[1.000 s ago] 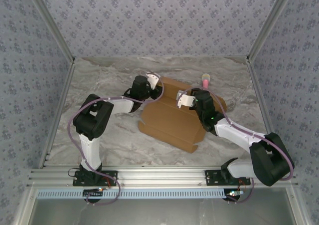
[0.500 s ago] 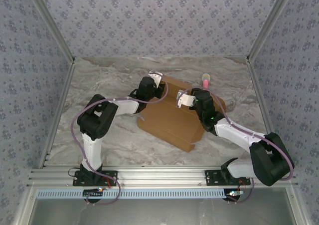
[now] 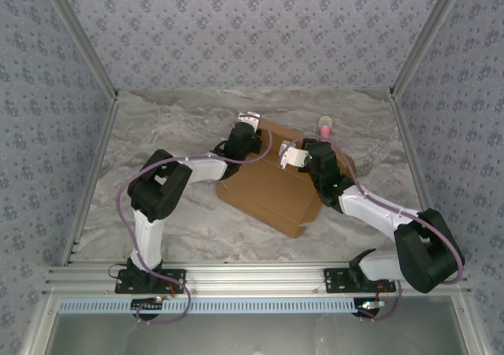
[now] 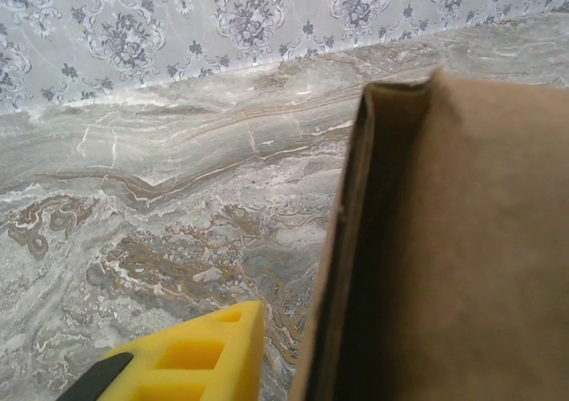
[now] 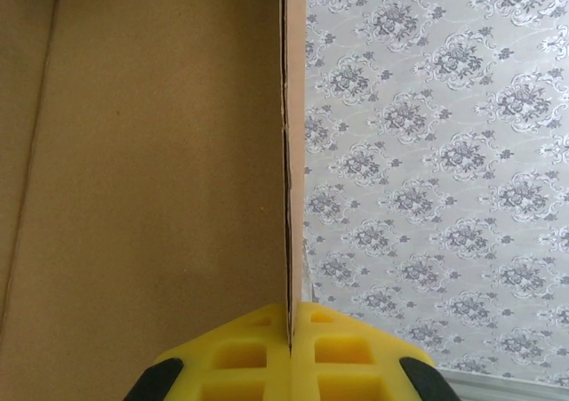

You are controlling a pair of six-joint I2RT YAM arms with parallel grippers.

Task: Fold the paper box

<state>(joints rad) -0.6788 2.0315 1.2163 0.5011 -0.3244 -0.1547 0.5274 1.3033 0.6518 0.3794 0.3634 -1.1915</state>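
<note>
The paper box's upright cardboard side point(image 4: 471, 241) stands close against my left gripper's open fingers and hides one of them. I should back away and straddle the cardboard side's corner edge point(image 4: 345, 214) squarely before closing.
The paper box point(image 3: 268, 191) is brown cardboard, partly folded, in the middle of the marble table. My left gripper point(image 3: 252, 125) is at its far left corner. In the left wrist view one yellow finger point(image 4: 222, 348) stands outside an upright cardboard wall point(image 4: 462, 241), with a strip of table showing between them. The other finger is hidden behind that wall, so the left gripper point(image 4: 311, 339) straddles it, open. My right gripper point(image 3: 288, 157) is over the box's far right part. Its jaws point(image 5: 291, 319) are shut on the thin edge of an upright panel point(image 5: 160, 170).
A small pink stick point(image 3: 324, 126) stands just behind the box at the far right. Patterned walls close in the table point(image 3: 157, 134) on three sides. An aluminium rail point(image 3: 252, 278) runs along the near edge by the arm bases.
My left gripper has moved slightly right, staying at the box's far left corner. The box's near side has shifted slightly left. The right arm has held still.
</note>
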